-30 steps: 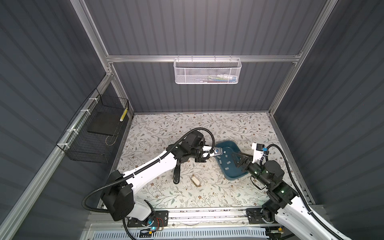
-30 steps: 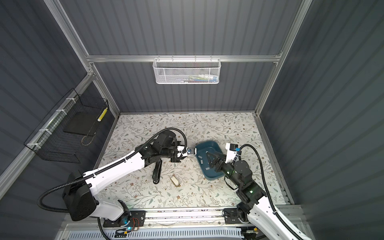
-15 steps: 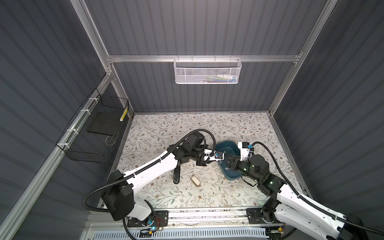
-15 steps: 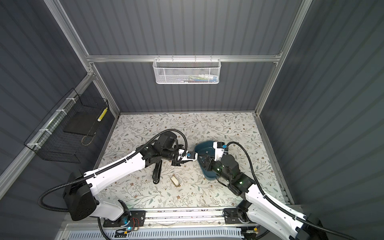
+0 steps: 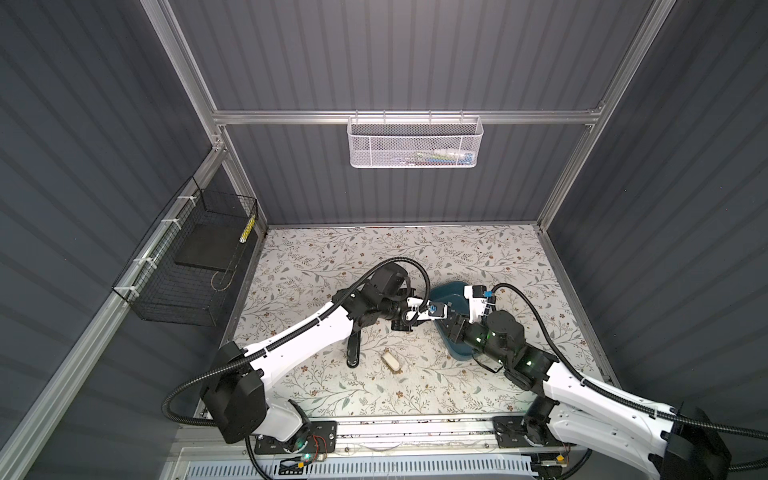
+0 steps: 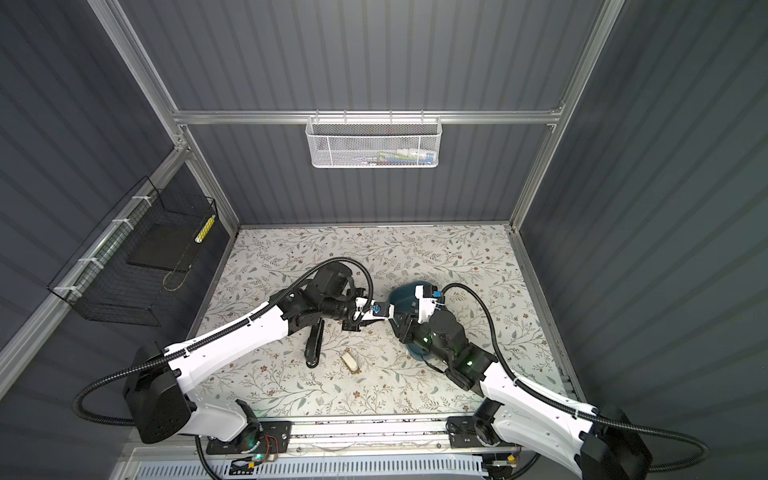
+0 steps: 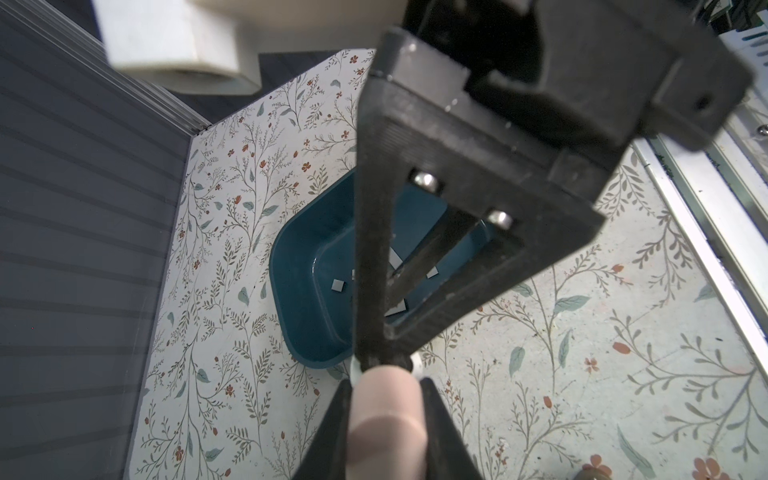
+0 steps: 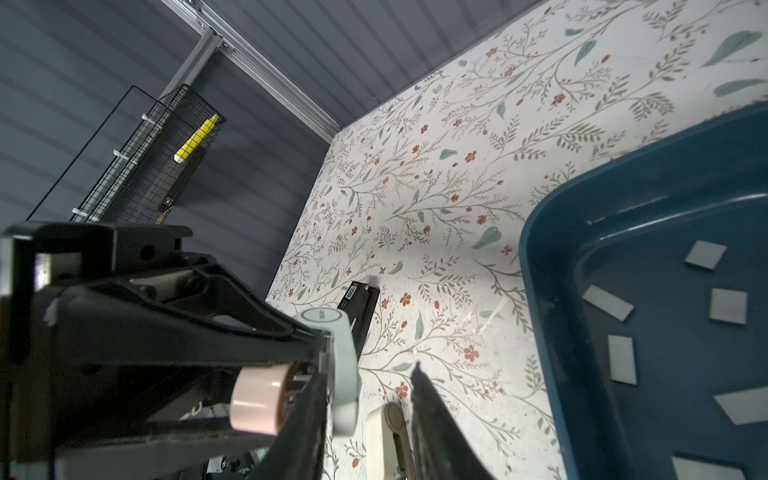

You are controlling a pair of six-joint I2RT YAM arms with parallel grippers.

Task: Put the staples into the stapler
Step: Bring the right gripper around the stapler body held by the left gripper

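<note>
The stapler's mint end point(image 8: 344, 376) is out of line with the middle of my right gripper's fingers. I should move back, turn the gripper and grab the stapler's tip point(image 8: 345, 424) squarely.
My left gripper point(image 7: 386, 382) is shut on a small pink and pale-mint stapler point(image 7: 386, 419), held above the table just beside the teal tray point(image 7: 299, 249). My right gripper point(image 8: 370, 370) reaches across the tray to it. Its jaws are open around the stapler's mint end point(image 8: 338, 365), which lies against one finger point(image 8: 303, 419) while the other finger point(image 8: 432, 415) stands apart. In both top views the two grippers meet at the tray's near-left edge point(image 5: 442, 322) point(image 6: 392, 320). Several small flat grey pieces point(image 8: 622, 359) point(image 7: 337, 285) lie loose in the tray.
A black stapler point(image 5: 353, 349) point(image 8: 359, 307) lies on the floral table under the left arm. A small cream object point(image 5: 391, 359) point(image 8: 386, 440) lies beneath the grippers. A black wire basket point(image 5: 187, 274) hangs on the left wall, a white mesh basket point(image 5: 415, 143) on the back wall.
My right arm has swung left across the tray to the left gripper, and its jaws have narrowed. The left gripper has stayed shut on the stapler, barely moving.
</note>
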